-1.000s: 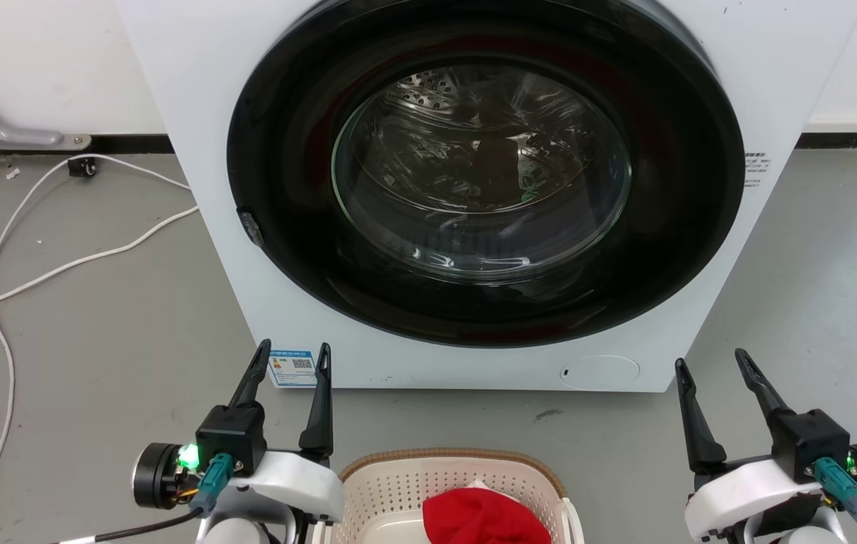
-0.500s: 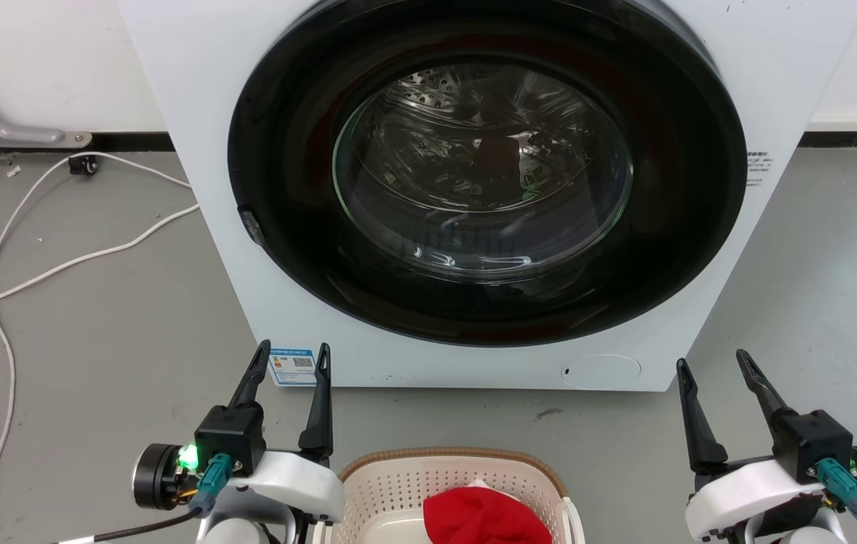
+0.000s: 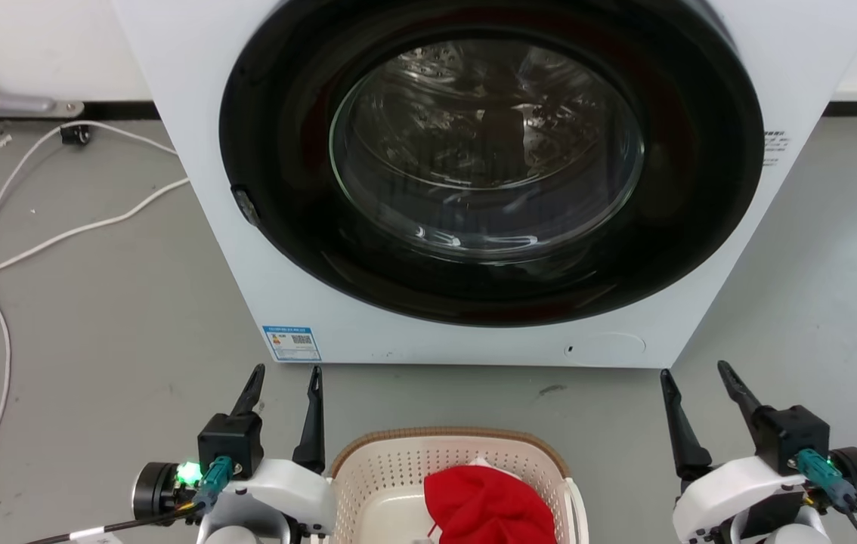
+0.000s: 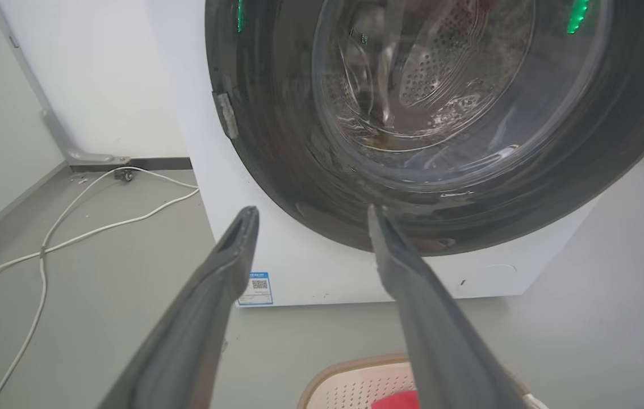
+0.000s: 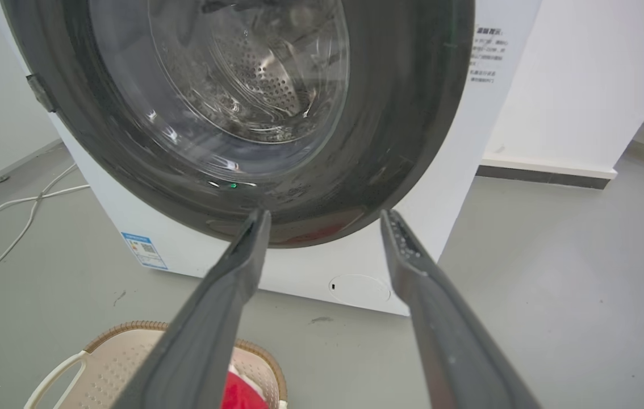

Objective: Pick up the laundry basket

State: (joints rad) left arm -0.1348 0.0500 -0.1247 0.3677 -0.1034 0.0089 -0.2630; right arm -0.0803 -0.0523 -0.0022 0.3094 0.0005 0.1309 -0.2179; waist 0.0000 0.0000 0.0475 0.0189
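Observation:
I expect another piece of laundry with a white band to be tucked under the red cloth (image 3: 490,506), since a white edge (image 3: 496,466) is peeking out behind it.
The cream laundry basket (image 3: 383,472) with a brown woven-look rim sits on the grey floor at the bottom middle of the head view, a red cloth (image 3: 489,502) inside it. Its rim (image 4: 350,369) peeks in at the bottom of the left wrist view, and its white handle (image 5: 55,378) shows in the right wrist view. My left gripper (image 3: 283,378) hangs open just left of the basket, empty. My right gripper (image 3: 693,374) hangs open well to the basket's right, also empty. Both sets of fingers point toward the washer.
A white front-loading washing machine (image 3: 202,151) with a shut dark round door (image 3: 489,159) stands right behind the basket. White cables (image 3: 58,234) trail over the floor at the left. Grey floor lies open on both sides of the washer.
The head camera has tilted down, so the washer sits higher and more of the basket shows. Both grippers stay open and appear lower against the floor.

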